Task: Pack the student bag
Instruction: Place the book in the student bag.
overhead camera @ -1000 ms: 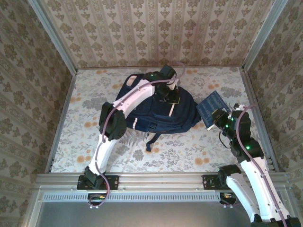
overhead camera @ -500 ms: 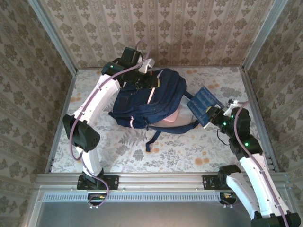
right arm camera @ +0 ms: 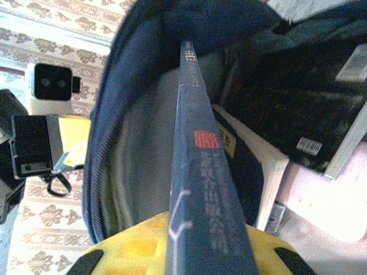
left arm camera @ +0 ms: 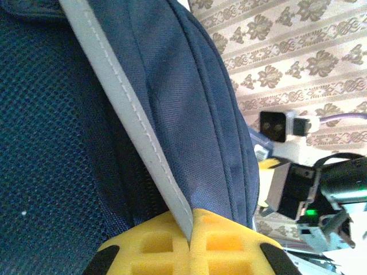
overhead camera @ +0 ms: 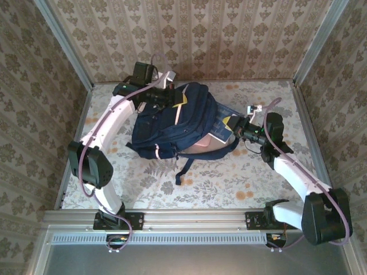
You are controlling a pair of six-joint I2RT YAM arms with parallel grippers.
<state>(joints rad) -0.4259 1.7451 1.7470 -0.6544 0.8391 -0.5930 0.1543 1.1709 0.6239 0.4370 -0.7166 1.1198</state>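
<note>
The blue book's far end [right arm camera: 188,54] points into the bag's lifted opening [right arm camera: 153,123], so the robot's right gripper keeps pushing until the whole blue book is inside, and then lets go.
The student bag [overhead camera: 175,123] lies mid-table, a navy backpack with its mouth facing right. My left gripper [overhead camera: 170,97] is shut on the bag's pale stripe trim [left arm camera: 129,114] and holds the upper side lifted; the yellow pads [left arm camera: 223,240] pinch that trim. My right gripper [overhead camera: 239,127] is shut on a dark blue book [right arm camera: 198,172], held cover up with its spine facing the back. The book's far end reaches into the bag's open mouth [right arm camera: 135,143]. Inside lie another book with white page edges [right arm camera: 269,172] and a dark item with a barcode [right arm camera: 304,126].
A pink flat item [overhead camera: 198,148] shows under the bag's right side. A loose strap [overhead camera: 184,167] trails toward the near edge. Patterned walls close in the table at the back, left and right. Open floral tabletop [overhead camera: 229,183] lies in front of the bag.
The left gripper pulled the bag's top a little further left and up. The right arm swung left and carried the blue book from beside the bag into its mouth.
</note>
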